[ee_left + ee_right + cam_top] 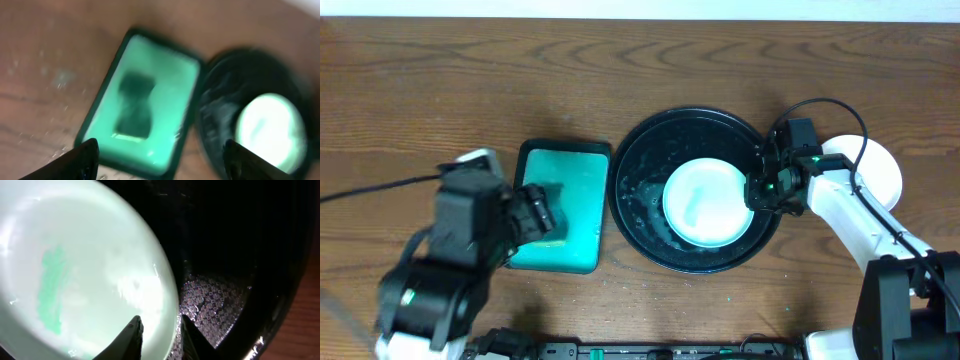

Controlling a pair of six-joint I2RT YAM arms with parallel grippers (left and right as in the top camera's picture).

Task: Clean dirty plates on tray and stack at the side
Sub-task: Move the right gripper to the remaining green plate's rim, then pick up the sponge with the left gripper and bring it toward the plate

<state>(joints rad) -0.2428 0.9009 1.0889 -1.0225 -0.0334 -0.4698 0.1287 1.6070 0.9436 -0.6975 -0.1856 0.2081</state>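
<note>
One finger of the robot's right gripper has the plate's rim (175,317) sitting loosely beside it, so next the right gripper closes and pinches that rim (172,335) squarely before the left gripper wipes the plate.
The round black tray (640,160) sits mid-table and holds one dirty plate (705,200), pale white with a teal smear. My right gripper (758,192) is at the plate's right edge. In the right wrist view its fingers (161,336) straddle the plate's rim (100,270) and are open around it, one finger on the plate, one over the wet tray floor (215,300). Another white plate (875,165) lies on the wooden tabletop at the right, partly under the right arm. My left gripper (538,212) is open and empty above the teal tray.
A rectangular teal tray (575,180) with a black rim lies left of the round tray. The blurred left wrist view shows it (165,75) with a dark block (134,107) on it, between my open fingers (165,160). Bare wood (470,80) lies behind.
</note>
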